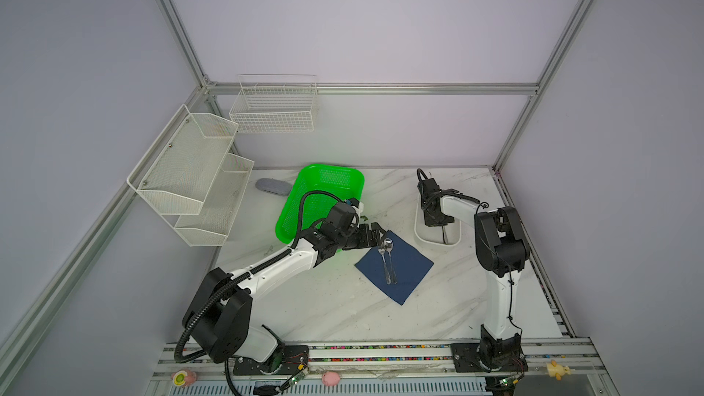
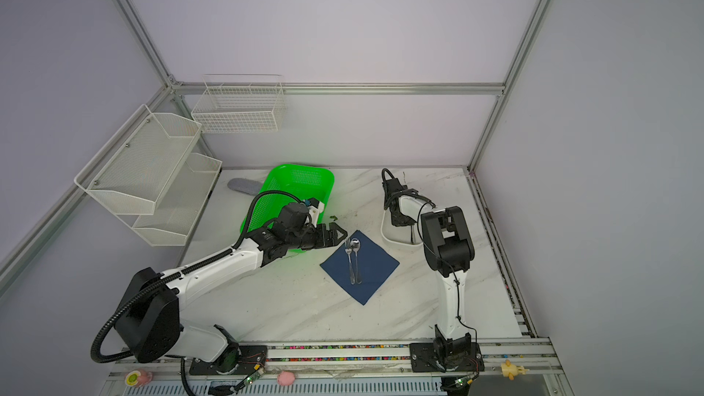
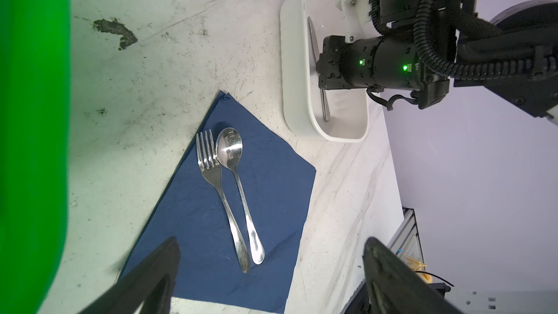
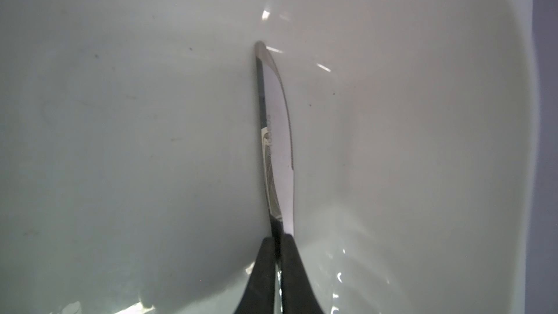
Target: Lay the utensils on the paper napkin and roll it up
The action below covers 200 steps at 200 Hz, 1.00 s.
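Observation:
The knife is flat in the white tray and my right gripper is closed at the knife blade's base point(image 4: 283, 212), so next my right gripper opens and goes over both sides of the knife's handle point(image 1: 444, 234).
The navy paper napkin point(image 1: 404, 266) point(image 2: 371, 266) point(image 3: 193, 215) lies flat on the marble table. On it rest a fork point(image 2: 349, 260) point(image 3: 220, 188) and a spoon point(image 2: 356, 257) point(image 3: 230, 149), side by side with handles slightly apart. My left gripper point(image 1: 381, 235) point(image 2: 341, 236) point(image 3: 271, 241) hovers open at the napkin's far-left corner, holding nothing. In the white tray point(image 1: 419, 236) point(image 3: 290, 86), my right gripper point(image 1: 443, 225) point(image 4: 279, 237) is shut on the knife point(image 4: 276, 146) point(image 3: 313, 43), gripping it near the handle; the blade points along the tray floor.
The green basket point(image 1: 324, 188) point(image 3: 30, 116) stands just behind my left wrist. White mesh shelves point(image 1: 190, 173) and a wire basket point(image 1: 274, 108) hang on the left and back walls. A grey oval pad point(image 1: 272, 186) lies at the back left. A dark smudge point(image 3: 116, 30) marks the table.

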Each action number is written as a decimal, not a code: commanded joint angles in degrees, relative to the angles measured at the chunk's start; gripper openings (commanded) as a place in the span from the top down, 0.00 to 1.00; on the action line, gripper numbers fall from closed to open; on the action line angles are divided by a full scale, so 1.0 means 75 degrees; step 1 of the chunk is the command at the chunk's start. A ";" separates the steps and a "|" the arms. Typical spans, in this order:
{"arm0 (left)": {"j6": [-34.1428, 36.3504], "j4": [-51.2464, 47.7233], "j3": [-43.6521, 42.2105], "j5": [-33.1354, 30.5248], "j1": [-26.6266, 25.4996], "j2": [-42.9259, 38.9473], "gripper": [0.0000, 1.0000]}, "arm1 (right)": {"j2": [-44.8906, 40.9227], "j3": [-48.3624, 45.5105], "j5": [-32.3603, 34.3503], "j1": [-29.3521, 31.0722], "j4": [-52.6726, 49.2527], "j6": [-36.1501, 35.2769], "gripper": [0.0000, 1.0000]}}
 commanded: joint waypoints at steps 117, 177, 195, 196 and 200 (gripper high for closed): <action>0.0270 0.0260 -0.0277 0.0278 0.0172 -0.0265 0.06 | -0.0597 0.0415 -0.2161 -0.1078 -0.0283 0.0257 0.71; 0.0273 0.0265 -0.0301 0.0268 0.0188 -0.0276 0.06 | 0.0216 0.1107 -0.1189 -0.0860 -0.0592 -0.0170 0.69; 0.0261 0.0298 -0.0301 0.0285 0.0194 -0.0256 0.06 | 0.0375 0.1181 -0.0812 -0.0632 -0.0585 -0.0196 0.69; 0.0261 0.0293 -0.0301 0.0282 0.0195 -0.0254 0.06 | 0.0383 0.1183 -0.0805 -0.0625 -0.0581 -0.0197 0.69; 0.0261 0.0289 -0.0301 0.0279 0.0196 -0.0255 0.06 | 0.0436 0.1191 -0.0781 -0.0584 -0.0576 -0.0208 0.69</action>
